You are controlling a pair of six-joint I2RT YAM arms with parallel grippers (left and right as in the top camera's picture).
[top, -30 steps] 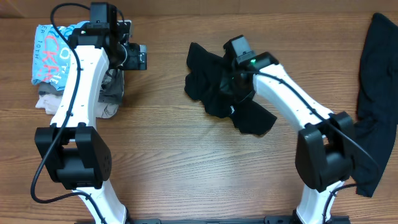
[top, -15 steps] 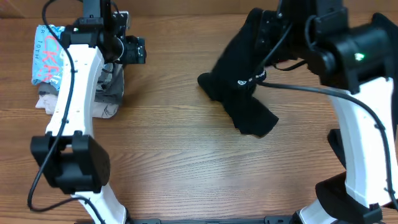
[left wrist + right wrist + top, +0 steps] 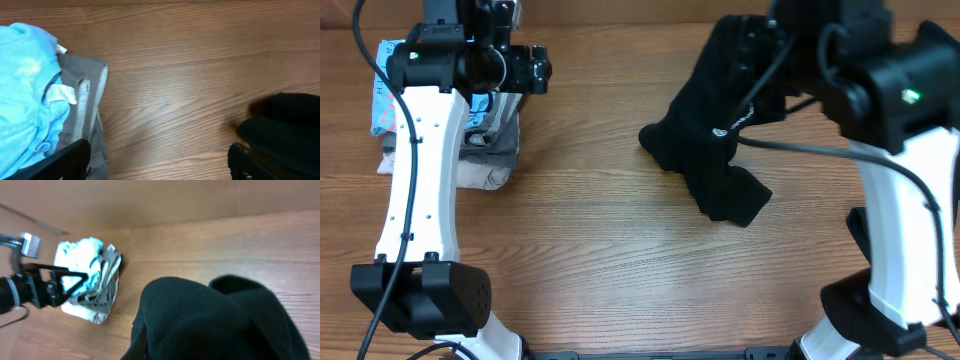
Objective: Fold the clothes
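Observation:
The black garment hangs bunched (image 3: 692, 130) from my right gripper, so next I lay it out (image 3: 578, 170) toward the pile before my left gripper takes the garment's end there.
A black garment (image 3: 712, 150) with a small white tag hangs from my raised right gripper (image 3: 758, 45). Its lower end still rests bunched on the wooden table (image 3: 620, 260). In the right wrist view the black fabric (image 3: 210, 320) fills the lower frame and hides the fingers. My left gripper (image 3: 532, 73) is open and empty, held above the table beside the pile at the back left. In the left wrist view its fingers (image 3: 160, 162) are spread wide over bare wood, with the black garment (image 3: 290, 122) at the right edge.
A pile at the back left holds a light-blue lettered shirt (image 3: 388, 90) on grey and beige folded garments (image 3: 490, 150). The pile also shows in the left wrist view (image 3: 30, 100) and the right wrist view (image 3: 90, 285).
My right arm has risen from the table and lifted the black garment, so it now hangs stretched with its lower end on the wood. My left arm has risen and pulled slightly left.

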